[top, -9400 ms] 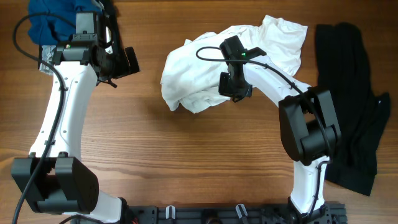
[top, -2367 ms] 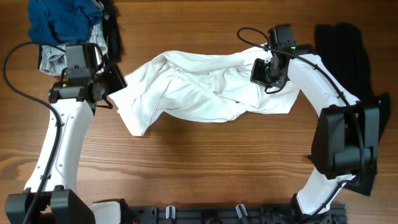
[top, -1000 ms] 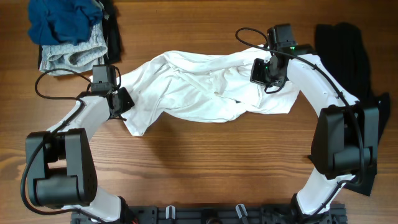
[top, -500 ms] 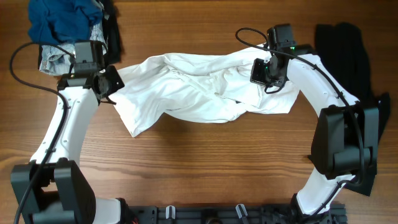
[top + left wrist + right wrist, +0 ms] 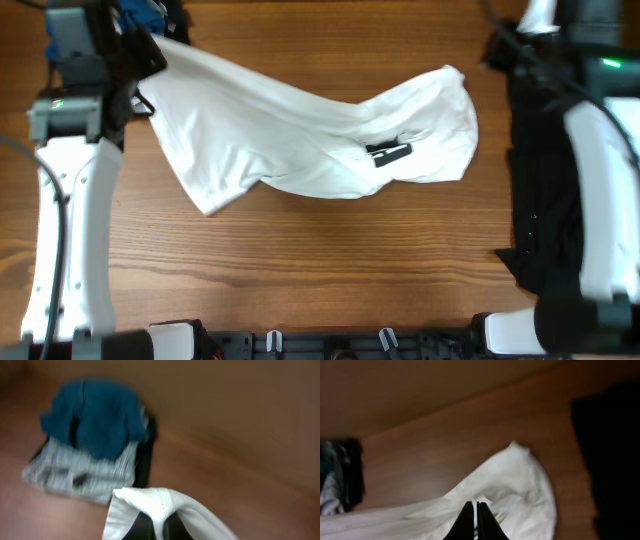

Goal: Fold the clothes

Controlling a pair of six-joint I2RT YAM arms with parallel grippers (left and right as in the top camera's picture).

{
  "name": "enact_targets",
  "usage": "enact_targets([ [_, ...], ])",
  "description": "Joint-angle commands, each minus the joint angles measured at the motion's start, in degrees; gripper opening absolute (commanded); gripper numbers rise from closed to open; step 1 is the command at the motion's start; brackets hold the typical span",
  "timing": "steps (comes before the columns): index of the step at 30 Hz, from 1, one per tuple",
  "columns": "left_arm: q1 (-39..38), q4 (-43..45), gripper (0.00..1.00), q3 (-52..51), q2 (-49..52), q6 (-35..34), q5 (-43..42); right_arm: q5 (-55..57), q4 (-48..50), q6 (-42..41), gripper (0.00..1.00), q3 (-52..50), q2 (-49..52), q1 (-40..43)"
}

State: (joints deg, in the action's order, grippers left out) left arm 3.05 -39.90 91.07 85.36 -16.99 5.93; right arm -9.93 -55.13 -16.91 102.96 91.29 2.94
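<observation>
The shirt is held by my left gripper alone and its loose end [image 5: 450, 78] lies crumpled [image 5: 428, 122]. Next, my right gripper takes that loose end before both grippers pull the shirt flat.
The white shirt [image 5: 300, 130] stretches diagonally across the wooden table, with a small black printed mark [image 5: 388, 152] showing near its middle. My left gripper [image 5: 140, 62] is raised at the far left and shut on the shirt's stitched edge [image 5: 160, 502], which is pinched between the dark fingers [image 5: 146, 530]. The shirt's right end [image 5: 455, 85] lies on the table. My right gripper [image 5: 500, 48] hangs high at the far right. In the right wrist view the gripper [image 5: 474, 520] is shut and holds nothing, with the shirt [image 5: 520, 490] well below it.
A pile of folded clothes, blue [image 5: 92, 415] on grey striped [image 5: 80, 470], sits at the far left corner behind the left gripper. A black garment [image 5: 550, 200] lies along the right edge under the right arm, also seen in the right wrist view [image 5: 612, 445].
The left gripper closed on the shirt's left edge and lifted it up and back to the far left. The right gripper left the shirt and rose to the far right. The shirt now lies more stretched out.
</observation>
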Motion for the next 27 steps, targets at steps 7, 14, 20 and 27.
enact_targets([
  [7, -0.7, 1.4, 0.04, 13.0, -6.7, 0.7, -16.8, -15.9, -11.4, 6.5, 0.05, 11.9, -6.8, 9.7],
  [14, -1.0, -0.3, 0.04, 13.0, -3.6, 0.8, -15.0, -21.0, -14.4, 9.6, 0.68, 10.8, 9.2, -5.6],
  [20, -1.0, -3.3, 0.04, 13.0, -3.5, 1.6, -9.4, -21.0, -7.7, 12.5, 0.78, 10.8, 31.3, -18.5],
  [27, -1.0, -8.3, 0.04, 13.0, -1.9, 1.6, -6.4, -19.3, -0.7, 18.7, 0.79, 10.8, 42.4, -27.6],
])
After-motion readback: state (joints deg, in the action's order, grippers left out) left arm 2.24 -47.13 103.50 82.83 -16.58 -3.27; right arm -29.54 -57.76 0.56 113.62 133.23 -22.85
